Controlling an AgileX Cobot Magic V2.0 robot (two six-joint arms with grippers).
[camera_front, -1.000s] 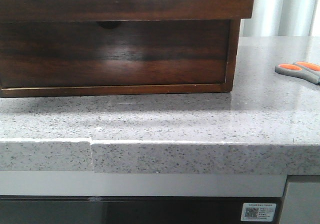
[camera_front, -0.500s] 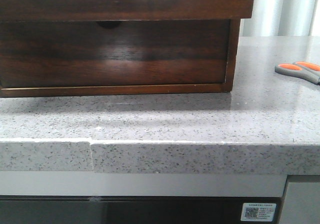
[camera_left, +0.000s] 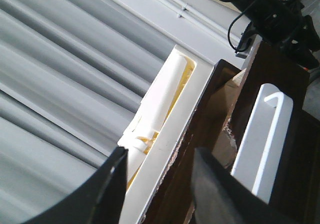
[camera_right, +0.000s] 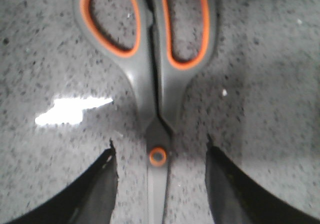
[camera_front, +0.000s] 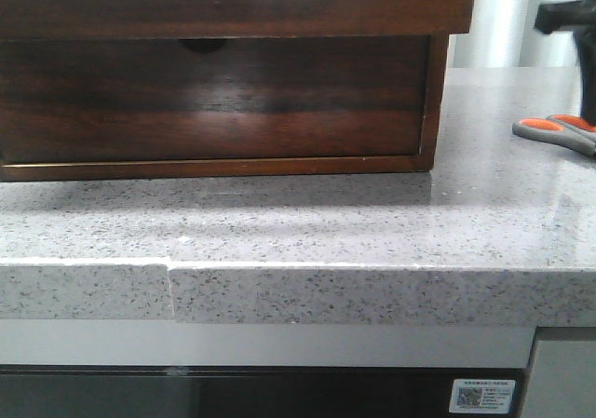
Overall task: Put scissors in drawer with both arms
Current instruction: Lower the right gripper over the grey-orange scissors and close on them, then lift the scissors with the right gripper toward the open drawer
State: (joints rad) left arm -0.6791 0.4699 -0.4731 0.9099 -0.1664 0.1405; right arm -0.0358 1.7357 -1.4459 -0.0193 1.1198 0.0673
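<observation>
My gripper will lift the scissors point(camera_front: 557, 135) and carry them to the drawer. They will stay closed because the grey handles meet snugly point(camera_right: 158, 94) beside the scissors' pivot.
The scissors point(camera_front: 557, 131), with grey handles and orange-lined loops, lie flat on the speckled counter at the far right, closed. In the right wrist view my right gripper point(camera_right: 159, 184) is open low over them. Its fingers point(camera_right: 95, 194) stand on either side of the pivot of the scissors point(camera_right: 159, 109) without touching. The drawer point(camera_front: 233, 8) juts out at the top of the wooden cabinet. In the left wrist view my left gripper point(camera_left: 160, 151) is open and empty above the cabinet, clear of the drawer.
Below the open drawer is a lower drawer front with a half-round notch point(camera_front: 205, 46). A dark part of the right arm point(camera_front: 568, 13) hangs above the scissors. The stone counter point(camera_front: 307, 222) has a stepped front edge. Grey curtains hang behind.
A dark part of the right arm has come into the front view at the top right, above the scissors. The drawer and scissors have not moved.
</observation>
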